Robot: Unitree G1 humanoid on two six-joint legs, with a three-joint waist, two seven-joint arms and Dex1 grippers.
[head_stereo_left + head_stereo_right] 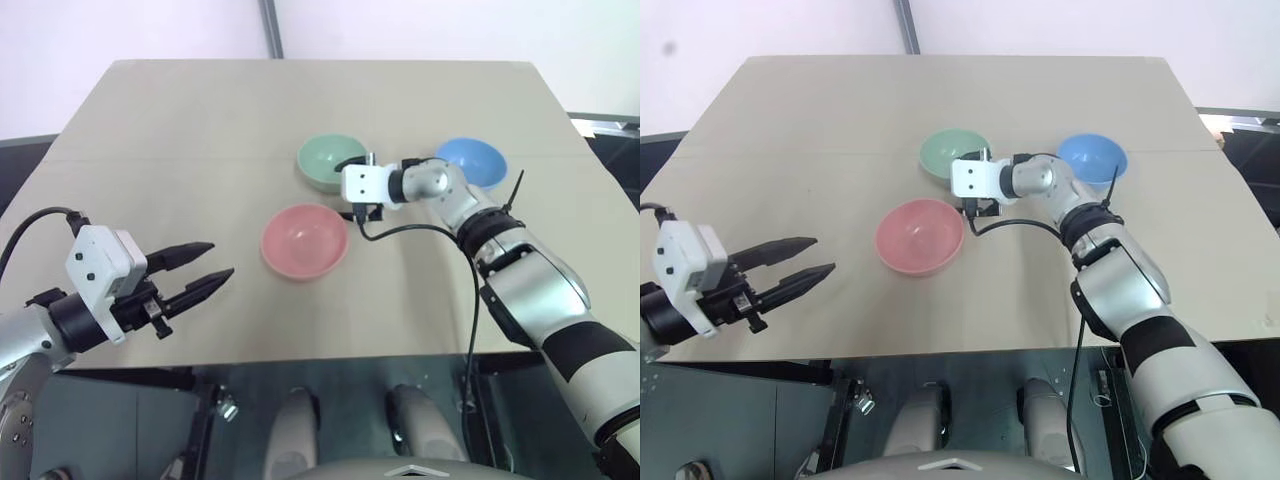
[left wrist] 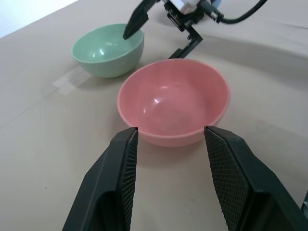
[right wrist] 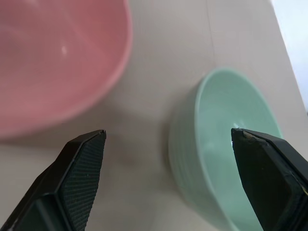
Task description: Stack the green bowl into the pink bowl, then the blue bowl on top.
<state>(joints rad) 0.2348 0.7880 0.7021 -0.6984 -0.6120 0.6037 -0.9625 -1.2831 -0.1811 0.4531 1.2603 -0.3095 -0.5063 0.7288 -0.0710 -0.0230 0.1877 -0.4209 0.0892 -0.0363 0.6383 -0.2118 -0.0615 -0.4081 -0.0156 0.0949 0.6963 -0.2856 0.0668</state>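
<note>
My gripper will lower the green bowl [image 1: 324, 163] into the pink bowl's opening [image 1: 304, 240], which is wide and empty, so the green bowl will sink in until only a thin pink edge shows.
Three bowls stand on the tan table [image 1: 180, 130]. The green bowl [image 1: 326, 165] is at the middle back, the pink bowl [image 1: 304, 241] is just in front of it, and the blue bowl [image 1: 474, 160] is to the right. My right gripper [image 3: 168, 131] is open at the green bowl's near right rim. One finger [image 2: 134, 24] reaches over that rim and the other [image 2: 186, 45] hangs outside the bowl, between green and pink. My left gripper [image 1: 222, 258] hovers open and empty at the table's front left and points at the pink bowl [image 2: 173, 101].
A black cable [image 1: 420, 228] loops from my right wrist over the table beside the pink bowl. The table's front edge [image 1: 300, 358] runs just under my left gripper. A strip of clear tape [image 2: 67, 79] lies on the table near the green bowl.
</note>
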